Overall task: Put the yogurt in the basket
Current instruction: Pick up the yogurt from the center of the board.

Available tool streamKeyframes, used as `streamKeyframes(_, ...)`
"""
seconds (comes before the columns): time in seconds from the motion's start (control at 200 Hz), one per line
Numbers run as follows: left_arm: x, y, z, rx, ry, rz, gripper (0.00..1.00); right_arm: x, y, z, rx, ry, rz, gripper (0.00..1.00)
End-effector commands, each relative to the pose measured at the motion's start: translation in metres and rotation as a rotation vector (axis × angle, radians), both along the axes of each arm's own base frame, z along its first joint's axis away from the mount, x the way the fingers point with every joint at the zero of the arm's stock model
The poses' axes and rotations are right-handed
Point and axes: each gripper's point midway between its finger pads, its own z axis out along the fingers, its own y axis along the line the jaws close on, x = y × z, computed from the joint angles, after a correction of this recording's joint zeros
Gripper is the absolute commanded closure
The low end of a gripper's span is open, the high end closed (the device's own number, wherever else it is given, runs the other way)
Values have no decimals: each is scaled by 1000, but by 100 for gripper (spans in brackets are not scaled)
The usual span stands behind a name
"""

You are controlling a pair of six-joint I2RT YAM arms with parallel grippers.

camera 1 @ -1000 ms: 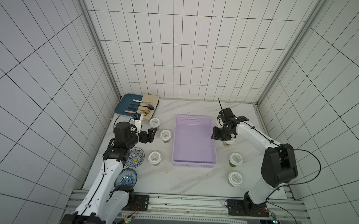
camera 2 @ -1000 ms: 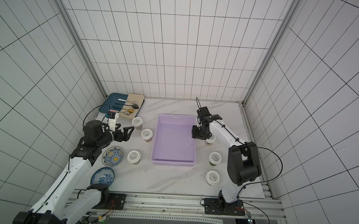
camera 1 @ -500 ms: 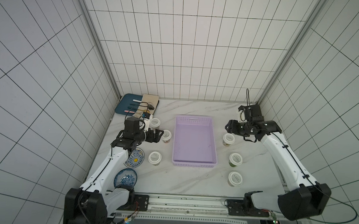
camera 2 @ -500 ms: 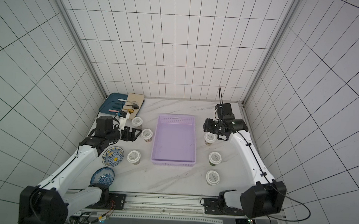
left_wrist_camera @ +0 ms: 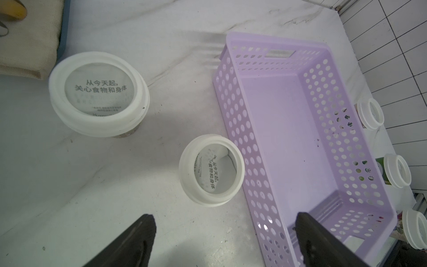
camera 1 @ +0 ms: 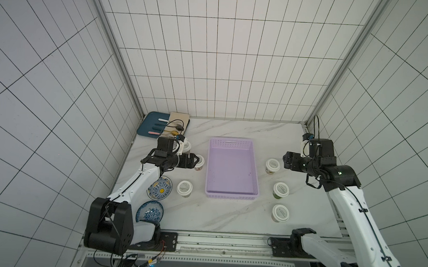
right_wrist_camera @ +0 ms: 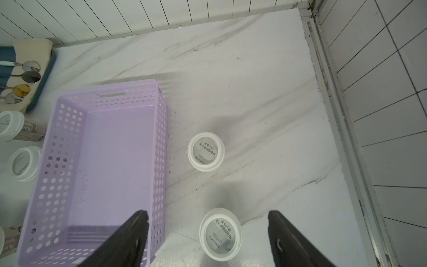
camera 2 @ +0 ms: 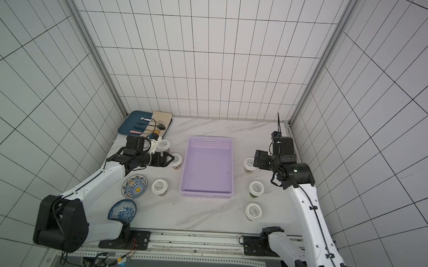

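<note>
The yogurt cup (camera 1: 199,164) beside the basket is centred ahead of the left gripper's open fingers, so the robot should keep moving in until its white lid (camera 1: 201,159) is between them.
The lilac basket (camera 1: 231,191) (camera 2: 206,192) stands mid-table with nothing in it. Three yogurt cups sit to its left (camera 1: 186,145) (camera 1: 199,161) (camera 1: 184,187) and three to its right (camera 1: 272,165) (camera 1: 281,189) (camera 1: 280,212). My left gripper (camera 1: 194,160) (left_wrist_camera: 225,219) is open, level with the middle-left cup (left_wrist_camera: 211,170), which lies just ahead of its fingers. My right gripper (camera 1: 285,163) (right_wrist_camera: 208,217) is open beside the back right cup. In the right wrist view a cup (right_wrist_camera: 220,237) shows between its spread fingers, untouched, with another cup (right_wrist_camera: 205,151) beyond.
Two blue-patterned plates (camera 1: 159,187) (camera 1: 149,211) lie under my left arm. A dark blue tray with spoons (camera 1: 153,123) and a beige cloth (camera 1: 179,118) sit at the back left corner. A metal rail (right_wrist_camera: 335,115) runs along the table's right edge.
My right gripper has swung right, away from the basket's edge to beyond the back right cup, and its jaws have opened wide. My left gripper has slid right toward the middle-left cup.
</note>
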Motion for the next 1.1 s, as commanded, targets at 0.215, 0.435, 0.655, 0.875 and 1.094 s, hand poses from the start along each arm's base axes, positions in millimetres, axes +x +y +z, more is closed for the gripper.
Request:
streamKeyframes(0.215,14,-3,-15,-54,64,74,2,-8,-21,-5,-125,-173,-33,0)
streamKeyframes(0.435,22,-5,-26,-71,104,91,2,-16,-22,-8,-176,-295,-23,1)
streamKeyframes(0.655,28,-11,-38,-74,158,86,2,-23,-29,-12,-185,-383,-57,1)
streamKeyframes(0.875,30,-17,-45,-67,184,77,2,-19,-26,-18,-189,-393,-57,1)
streamKeyframes(1.094,31,-22,-50,-70,208,71,2,-19,-27,-19,-199,-398,-58,1)
